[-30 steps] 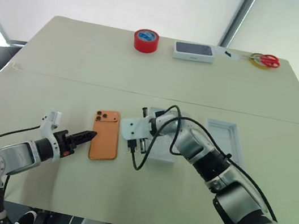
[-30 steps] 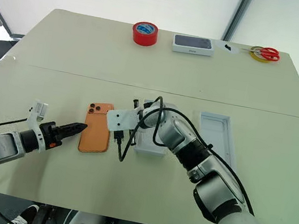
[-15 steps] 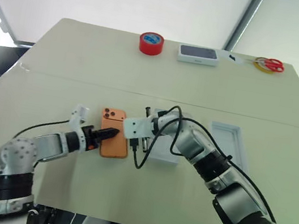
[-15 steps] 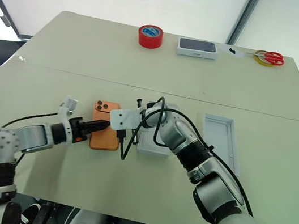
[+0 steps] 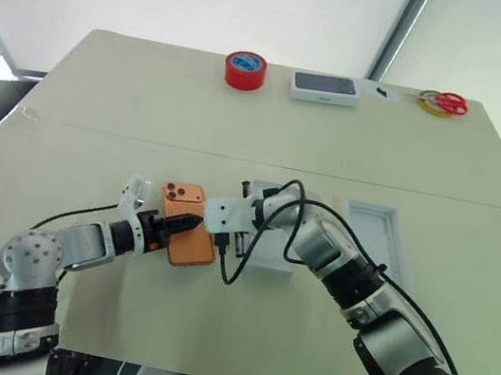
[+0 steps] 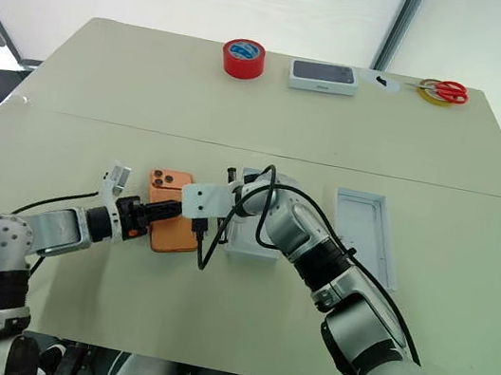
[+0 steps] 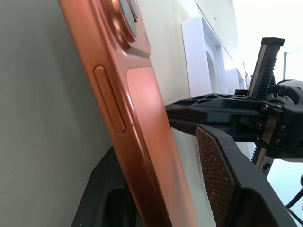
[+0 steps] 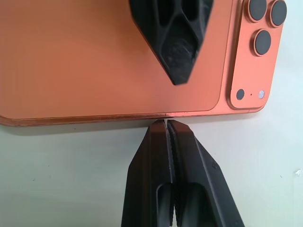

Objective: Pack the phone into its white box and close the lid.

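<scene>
The white box shows a raised rim (image 7: pixel 208 52) around a shallow hollow, so the phone (image 5: pixel 190 247) should settle flat inside, cameras up, when I lower it.
The orange phone (image 5: pixel 187 235) lies back up on the table, camera lenses at its far end. My left gripper (image 5: pixel 192 223) reaches in from the left, open. One finger lies over the phone's back and the other under its left edge; the pad (image 7: pixel 215 175) stands a little off the phone (image 7: pixel 142 109). My right gripper (image 8: pixel 166 122) is shut, its tips against the phone's (image 8: pixel 109 61) right edge. The white box (image 6: pixel 251 243) sits just right of the phone, partly under my right arm. The lid (image 6: pixel 364 228) lies open side up further right.
A red tape roll (image 5: pixel 245 69), a white box with dark top (image 5: pixel 325 87), and red scissors (image 5: pixel 449 102) by a yellow ring line the table's far edge. A black cable (image 5: pixel 235 267) loops down from my right wrist beside the phone.
My left gripper has moved right, from just off the phone's left edge to straddling it, and its fingers have narrowed. The right gripper has kept still.
</scene>
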`<state>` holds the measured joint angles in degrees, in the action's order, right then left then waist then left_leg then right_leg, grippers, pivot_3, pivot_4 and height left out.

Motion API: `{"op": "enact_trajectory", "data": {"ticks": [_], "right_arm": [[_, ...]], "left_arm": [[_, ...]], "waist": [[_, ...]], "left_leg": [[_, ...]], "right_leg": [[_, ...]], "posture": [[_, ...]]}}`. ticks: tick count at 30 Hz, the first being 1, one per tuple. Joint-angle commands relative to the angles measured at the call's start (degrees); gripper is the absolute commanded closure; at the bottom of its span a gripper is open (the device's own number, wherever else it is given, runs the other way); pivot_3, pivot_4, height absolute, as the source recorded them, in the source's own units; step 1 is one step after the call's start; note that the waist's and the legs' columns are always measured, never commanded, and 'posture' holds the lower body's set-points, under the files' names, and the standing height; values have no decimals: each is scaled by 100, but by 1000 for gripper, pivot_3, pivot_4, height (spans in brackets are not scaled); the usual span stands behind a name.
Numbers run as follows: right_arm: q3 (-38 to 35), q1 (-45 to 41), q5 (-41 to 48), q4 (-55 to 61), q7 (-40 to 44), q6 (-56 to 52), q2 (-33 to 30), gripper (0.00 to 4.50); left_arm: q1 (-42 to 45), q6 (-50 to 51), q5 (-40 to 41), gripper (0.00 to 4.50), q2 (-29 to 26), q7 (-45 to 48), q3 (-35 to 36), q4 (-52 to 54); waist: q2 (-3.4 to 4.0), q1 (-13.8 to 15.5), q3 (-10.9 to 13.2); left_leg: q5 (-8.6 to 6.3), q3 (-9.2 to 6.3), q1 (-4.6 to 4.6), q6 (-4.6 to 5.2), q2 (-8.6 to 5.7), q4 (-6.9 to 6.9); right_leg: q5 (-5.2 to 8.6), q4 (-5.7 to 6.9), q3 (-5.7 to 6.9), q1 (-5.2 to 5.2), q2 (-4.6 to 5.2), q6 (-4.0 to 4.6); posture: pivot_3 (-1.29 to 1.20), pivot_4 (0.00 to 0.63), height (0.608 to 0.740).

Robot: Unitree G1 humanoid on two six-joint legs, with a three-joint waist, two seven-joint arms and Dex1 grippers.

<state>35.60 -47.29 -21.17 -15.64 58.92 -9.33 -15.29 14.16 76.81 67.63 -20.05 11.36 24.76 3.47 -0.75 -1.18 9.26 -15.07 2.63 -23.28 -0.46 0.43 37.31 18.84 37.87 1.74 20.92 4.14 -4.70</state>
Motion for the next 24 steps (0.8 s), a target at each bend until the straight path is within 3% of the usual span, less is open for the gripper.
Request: {"op": "enact_trajectory", "data": {"ticks": [1, 2, 3, 9, 12, 14, 16, 20, 22, 24], "right_arm": [[-17, 46, 23, 59, 25, 1, 7, 4500], [-18, 46, 24, 66, 21, 19, 7, 4500], [-23, 51, 24, 79, 7, 24, 14, 4500], [-346, -37, 175, 2, -367, 39, 174, 4500], [-1112, -19, 1145, 453, -113, -312, 279, 4500], [-1652, 4, 1987, 894, 280, -953, 292, 3975], [-1910, 125, 2397, 1289, 490, -1143, 110, 3129], [-1883, 942, 2641, 2354, 1359, -846, -1141, 1106], [-1645, 1450, 2200, 2558, 1601, 128, -1949, 1106], [-1546, 1694, 2049, 2575, 1617, 519, -2322, 1106]], "left_arm": [[-46, -56, 154, 3910, 39, 22, 101, -12], [-28, -73, 177, 4357, 78, 21, 99, -96], [-7, -59, 286, 4478, 133, 36, 113, -171], [72, 5, 698, 4478, 262, -51, 261, -491], [29, 42, 1023, 4478, 144, 82, 411, -446], [9, -132, 1010, 4500, 115, 57, 455, -322], [-43, -429, 857, 4500, 118, 181, 417, -106], [-197, -798, 400, 4500, -208, 818, -15, 403], [-108, -764, 471, 4500, -280, 1005, -119, 344], [-57, -805, 445, 4500, -326, 1114, -202, 356]], "waist": [[-1, 13, 1], [-2, 23, 0], [-1, 12, 0], [-1, 22, 0], [-4, 21, 5], [-9, 17, 16], [-8, 14, 16], [-11, 66, 17], [-11, 84, 19], [-10, 39, 22]], "left_leg": [[0, 0, 0, 0, 0, 0], [0, -1, 0, 0, 0, 0], [0, -1, 4, -1, 0, 2], [1, -1, 2, -2, 0, 1], [1, -1, -5, -2, 0, 1], [1, -1, -13, -2, 1, 1], [1, -1, -16, -2, 1, -3], [-2, -1, -17, 1, 2, -11], [-7, -1, -17, 10, -1, -11], [-16, 1, -17, 25, -12, -11]], "right_leg": [[0, 0, 0, 1, 0, 0], [0, 0, 0, -1, 0, 0], [0, 0, 1, -7, 1, 0], [0, -1, 0, -3, 1, 0], [0, -1, 0, 3, 1, 0], [0, -1, 0, 10, 1, 0], [0, -2, 0, 15, 1, 0], [0, -19, 1, 10, 2, 0], [0, -34, 1, 1, 6, 0], [-1, -46, 1, -5, 19, 0]], "posture": [[0, 150, 740], [0, 150, 740], [0, 150, 740], [0, 150, 740], [0, 150, 740], [0, 150, 740], [0, 150, 740], [0, 150, 740], [0, 150, 740], [0, 150, 740]]}}
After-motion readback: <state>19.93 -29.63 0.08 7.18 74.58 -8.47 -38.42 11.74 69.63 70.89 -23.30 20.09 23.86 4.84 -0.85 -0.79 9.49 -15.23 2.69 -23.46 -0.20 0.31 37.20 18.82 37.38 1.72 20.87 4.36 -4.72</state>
